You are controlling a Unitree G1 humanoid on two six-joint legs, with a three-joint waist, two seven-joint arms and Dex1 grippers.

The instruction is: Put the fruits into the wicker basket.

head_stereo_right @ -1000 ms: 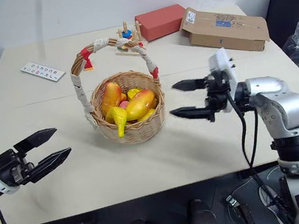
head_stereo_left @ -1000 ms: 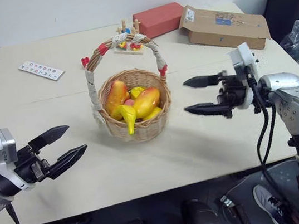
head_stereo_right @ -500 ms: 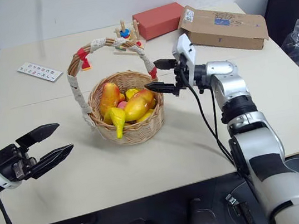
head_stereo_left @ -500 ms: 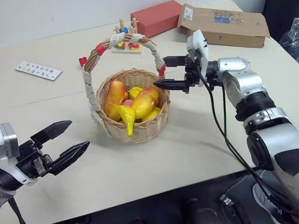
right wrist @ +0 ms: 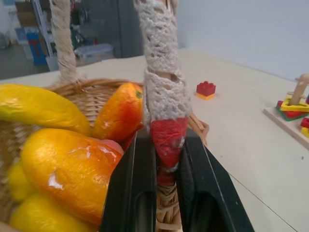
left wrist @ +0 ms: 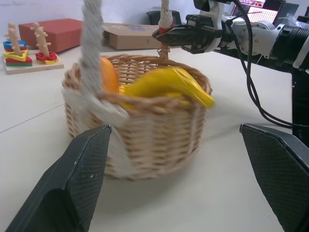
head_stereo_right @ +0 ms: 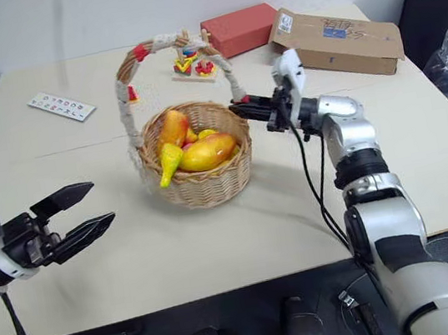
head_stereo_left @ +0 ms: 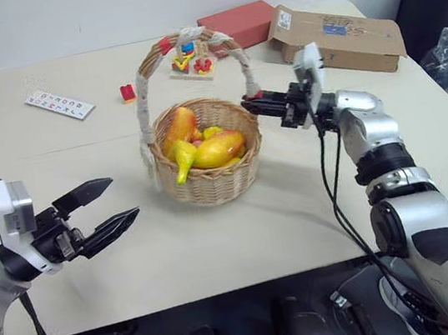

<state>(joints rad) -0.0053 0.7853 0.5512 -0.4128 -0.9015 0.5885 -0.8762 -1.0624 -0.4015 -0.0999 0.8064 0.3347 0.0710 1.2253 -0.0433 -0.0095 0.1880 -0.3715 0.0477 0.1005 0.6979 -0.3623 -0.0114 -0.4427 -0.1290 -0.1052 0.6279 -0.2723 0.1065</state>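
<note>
The handle's red tie (right wrist: 169, 140) is between both fingers of my right gripper, so it should keep moving the basket to the clear space before the cardboard box and let go there.
The wicker basket (head_stereo_left: 209, 182) stands mid-table with its corded handle (head_stereo_left: 144, 95) arching over it. The fruits lie inside: a yellow banana (head_stereo_left: 183, 163) hanging over the near rim, a red-to-yellow mango (head_stereo_left: 219, 147) and another mango (head_stereo_left: 180, 128) behind. My right gripper (head_stereo_left: 250, 106) is shut on the handle's right foot, at the red tie (right wrist: 166, 137), just above the rim. In the right wrist view its fingers (right wrist: 136, 193) press the tie from both sides. Left of the basket and nearer me, my left gripper (head_stereo_left: 125, 198) hovers open and holds nothing.
Behind the basket lie a small red block (head_stereo_left: 127, 92), a colourful peg toy (head_stereo_left: 189, 63) and a red box (head_stereo_left: 238, 24). A cardboard box (head_stereo_left: 337, 33) sits at the back right, a dotted card (head_stereo_left: 61, 104) at the back left. A black chair (head_stereo_left: 435, 1) stands off the right corner.
My right gripper reached in to the basket's right side and closed on the handle's foot. The basket shifted slightly right and its handle swung back. The left gripper stayed put.
</note>
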